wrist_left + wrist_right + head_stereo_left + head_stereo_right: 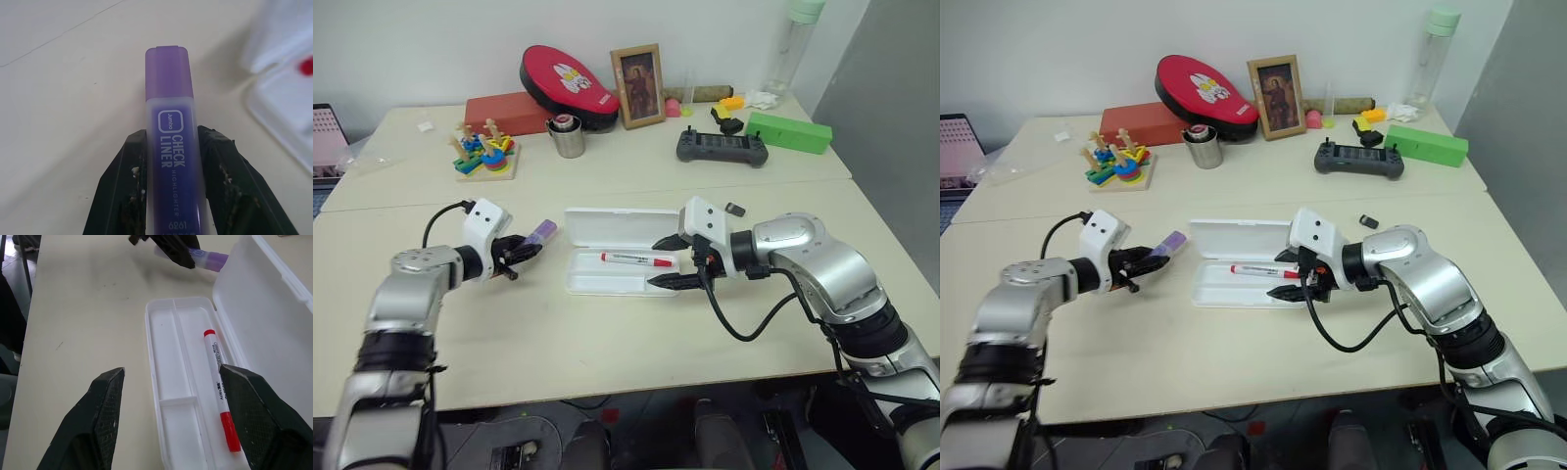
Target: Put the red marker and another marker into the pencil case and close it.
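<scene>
The purple marker (542, 232) is slanted toward the lid and crooked to the tray. My left gripper should turn it lengthwise and put it down into the empty front compartment (600, 284).
The white pencil case (607, 279) lies open mid-table, its lid (622, 227) standing up. The red marker (637, 259) lies inside the case, also seen in the right wrist view as the red marker (220, 387). My left gripper (521, 253) is shut on the purple marker (540, 232), held just above the table left of the case; in the left wrist view the purple marker (172, 147) sits between both fingers (122, 186). My right gripper (668, 262) stands open over the case's right end, holding nothing.
Along the back stand a wooden stacking toy (483, 152), a metal cup (569, 137), a red pouch (570, 86), a picture frame (638, 85), a black controller (722, 147), a green box (789, 132) and a bottle (795, 44). A small black piece (735, 209) lies near the right arm.
</scene>
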Controlling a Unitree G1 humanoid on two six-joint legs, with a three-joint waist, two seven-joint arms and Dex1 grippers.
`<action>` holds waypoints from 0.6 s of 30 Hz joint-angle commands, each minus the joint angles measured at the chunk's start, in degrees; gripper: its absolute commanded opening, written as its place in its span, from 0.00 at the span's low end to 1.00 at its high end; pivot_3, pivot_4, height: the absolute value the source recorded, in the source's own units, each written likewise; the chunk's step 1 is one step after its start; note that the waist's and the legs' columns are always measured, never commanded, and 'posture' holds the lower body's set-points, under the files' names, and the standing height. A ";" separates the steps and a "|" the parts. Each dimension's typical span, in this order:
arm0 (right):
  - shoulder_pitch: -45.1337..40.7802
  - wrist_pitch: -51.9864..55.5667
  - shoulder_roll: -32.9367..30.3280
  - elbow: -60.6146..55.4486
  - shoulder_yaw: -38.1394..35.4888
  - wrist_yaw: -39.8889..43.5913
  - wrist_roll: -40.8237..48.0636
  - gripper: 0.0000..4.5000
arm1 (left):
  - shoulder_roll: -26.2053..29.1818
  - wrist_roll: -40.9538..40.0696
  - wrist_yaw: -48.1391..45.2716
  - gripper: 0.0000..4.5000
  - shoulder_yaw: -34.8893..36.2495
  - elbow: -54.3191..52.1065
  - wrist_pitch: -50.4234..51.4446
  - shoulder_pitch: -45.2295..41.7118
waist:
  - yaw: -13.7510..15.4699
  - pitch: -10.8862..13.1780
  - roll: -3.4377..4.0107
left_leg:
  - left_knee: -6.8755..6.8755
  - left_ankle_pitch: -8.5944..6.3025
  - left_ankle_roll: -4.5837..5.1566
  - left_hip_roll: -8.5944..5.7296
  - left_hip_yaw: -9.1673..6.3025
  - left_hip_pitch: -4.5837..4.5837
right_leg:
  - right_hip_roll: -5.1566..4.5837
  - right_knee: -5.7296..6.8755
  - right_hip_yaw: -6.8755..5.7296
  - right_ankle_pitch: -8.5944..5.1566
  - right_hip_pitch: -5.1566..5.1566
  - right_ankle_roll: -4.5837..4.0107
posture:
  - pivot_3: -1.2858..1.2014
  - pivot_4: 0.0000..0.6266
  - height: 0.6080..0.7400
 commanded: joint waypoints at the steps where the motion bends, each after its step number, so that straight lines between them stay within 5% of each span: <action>1: -0.20 -0.43 -0.06 -2.08 -0.62 -0.55 0.34 0.72 | 4.18 -3.74 -4.78 0.27 2.98 -13.20 0.81 6.86 | -0.02 0.00 0.01 | -0.03 -0.02 0.03 0.00 0.00 -0.01 | 0.00 0.00 0.00 0.00 -0.01 0.00 | 0.52 0.24 1.00; 5: -0.25 -0.55 -0.43 -1.73 -1.02 -0.35 0.49 0.72 | 8.07 -7.67 -8.78 0.27 3.68 -24.70 2.76 11.08 | 0.53 0.04 -0.05 | -0.02 -0.10 0.17 0.02 0.02 -0.04 | 0.00 0.01 0.00 -0.01 -0.02 0.01 | 0.52 0.24 1.00; 9: -0.55 -0.70 -0.29 -0.77 -1.30 -1.24 -0.11 0.72 | 6.08 -6.35 -8.72 0.27 -5.66 -29.26 3.04 3.06 | 1.92 0.04 -0.06 | 0.05 -0.09 0.17 0.02 0.04 -0.03 | 0.00 0.03 -0.01 -0.02 0.04 0.08 | 0.52 0.24 1.00; 18: -0.10 -0.06 -1.58 -1.38 -1.65 -0.89 0.78 0.72 | 3.02 3.47 -16.30 0.27 -20.68 -17.38 -9.18 -11.27 | 1.39 0.04 -0.05 | 0.11 -0.06 0.19 0.02 0.09 0.03 | 0.02 -0.08 0.01 0.15 0.13 0.02 | 0.52 0.24 1.00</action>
